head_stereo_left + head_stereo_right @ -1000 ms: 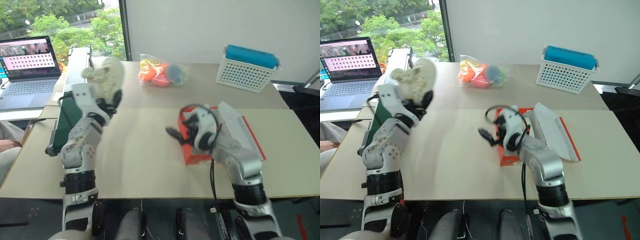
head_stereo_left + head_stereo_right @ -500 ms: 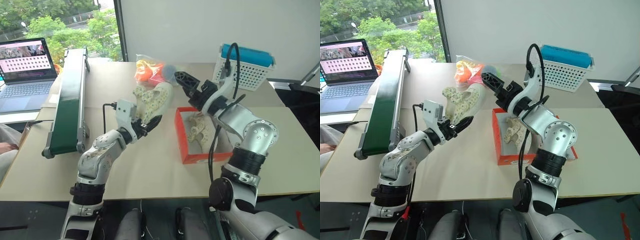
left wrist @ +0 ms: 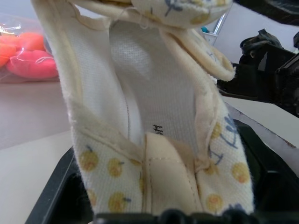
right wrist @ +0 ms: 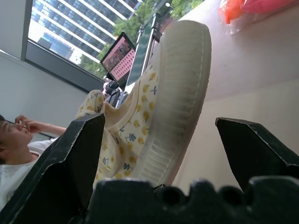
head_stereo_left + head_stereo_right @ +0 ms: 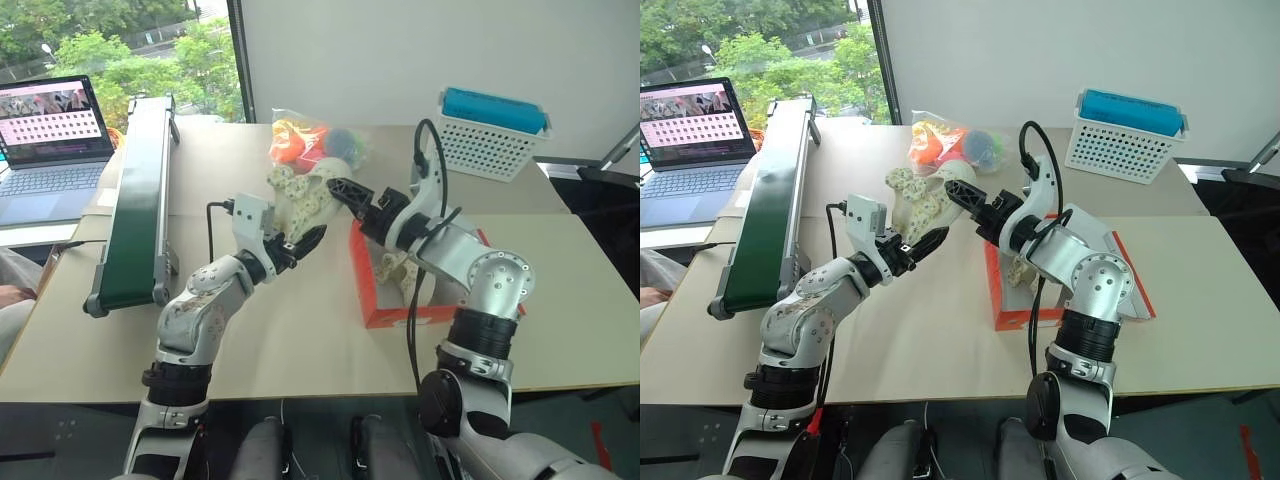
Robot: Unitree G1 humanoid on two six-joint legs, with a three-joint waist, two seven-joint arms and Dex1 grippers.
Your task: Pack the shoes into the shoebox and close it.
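The robot's left gripper has the cream shoe by its heel (image 5: pixel 294 232), short of the shoebox, so the right gripper should grip the shoe's toe end (image 5: pixel 325 172) and let the shoe down into the shoebox.
My left gripper (image 5: pixel 296 228) is shut on the heel end of a cream shoe (image 5: pixel 300 195) and holds it in the air just left of the shoebox (image 5: pixel 362 285). The left wrist view looks into this shoe (image 3: pixel 154 93) between the black fingers (image 3: pixel 56 191). My right gripper (image 5: pixel 345 191) stands open at the shoe's toe end. In the right wrist view its two fingers (image 4: pixel 70 158) flank the rubber sole (image 4: pixel 177 93) without closing on it. The orange-red shoebox is open on the table, and the other cream shoe (image 5: pixel 395 272) lies inside it. The right arm partly hides its lid (image 5: pixel 1125 268).
A long green conveyor (image 5: pixel 135 190) runs along the table's left side, with a laptop (image 5: pixel 55 140) beyond it. A clear bag of orange and blue toys (image 5: pixel 315 142) lies behind the shoe. A white basket with a teal top (image 5: pixel 490 130) stands back right. A person (image 4: pixel 18 140) sits left.
The left gripper has carried the shoe rightwards and down towards the box. The right gripper has left the box, rolled, and come up to the shoe's toe end.
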